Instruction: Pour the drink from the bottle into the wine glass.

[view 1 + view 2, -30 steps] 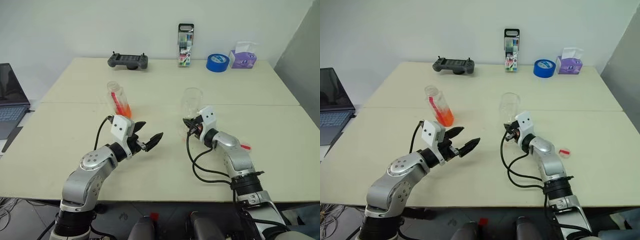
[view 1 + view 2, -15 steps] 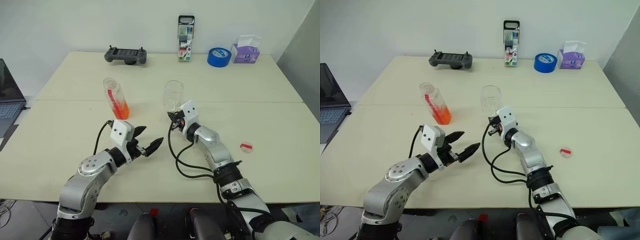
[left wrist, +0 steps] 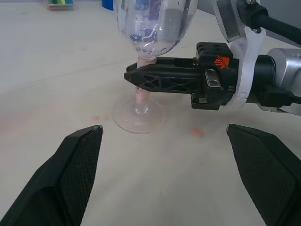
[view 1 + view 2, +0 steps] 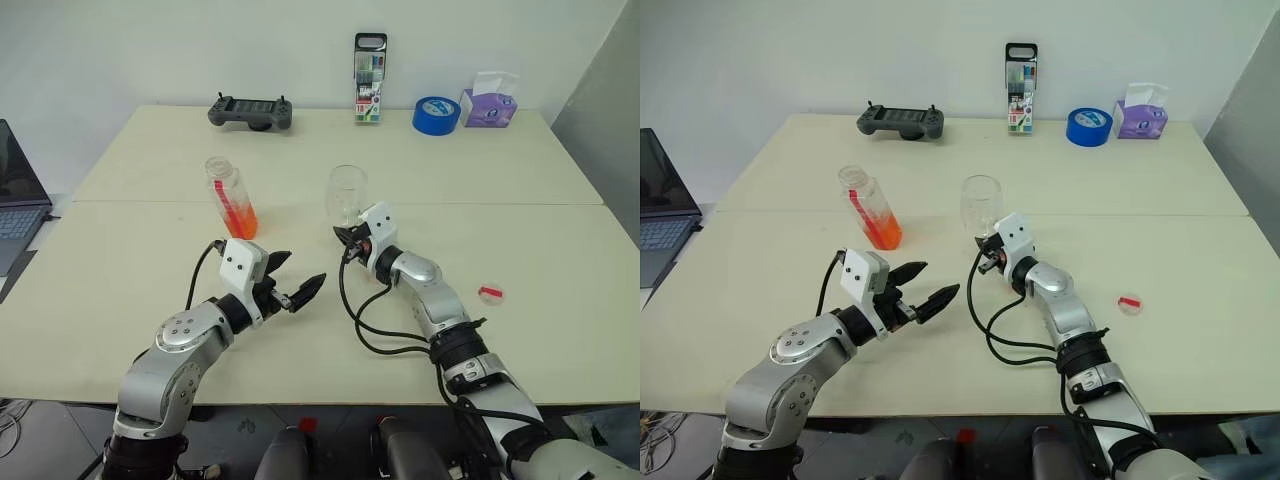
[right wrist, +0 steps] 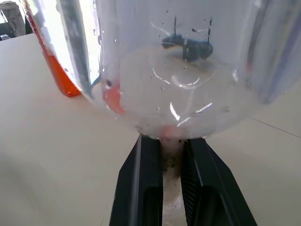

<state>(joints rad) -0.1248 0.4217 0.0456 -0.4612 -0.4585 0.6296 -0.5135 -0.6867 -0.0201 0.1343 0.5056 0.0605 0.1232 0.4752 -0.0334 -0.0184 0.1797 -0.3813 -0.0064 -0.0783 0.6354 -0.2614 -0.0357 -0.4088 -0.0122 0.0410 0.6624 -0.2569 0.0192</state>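
My gripper needs to tip the bottle (image 4: pixel 230 198) nearly onto its side, because the orange-red drink (image 4: pixel 242 222) sits low in it and will run out only then.
The wine glass (image 4: pixel 347 192) stands on the table, its foot (image 3: pixel 138 117) flat on the surface and a pink trace in its stem. My right gripper (image 4: pixel 345 237) is shut on that stem just under the bowl (image 5: pixel 174 70). To the glass's left stands the bottle (image 4: pixel 230 200), uncapped, with the orange-red drink (image 4: pixel 243 218) in its lower part. My left gripper (image 4: pixel 303 270) is open and empty, held nearer than the bottle and left of the glass, its fingers (image 3: pixel 80 174) pointing toward the glass.
A small red-and-white cap (image 4: pixel 490 293) lies on the table to the right. Along the far edge are a game controller (image 4: pixel 250 112), a marker case (image 4: pixel 369 65), a blue tape roll (image 4: pixel 436 115) and a tissue pack (image 4: pixel 487 105). A laptop (image 4: pixel 15 200) sits off to the left.
My right gripper has carried the wine glass leftward, closer to the bottle; in the last half second it has barely moved. The left gripper has stayed put. The camera shifted.
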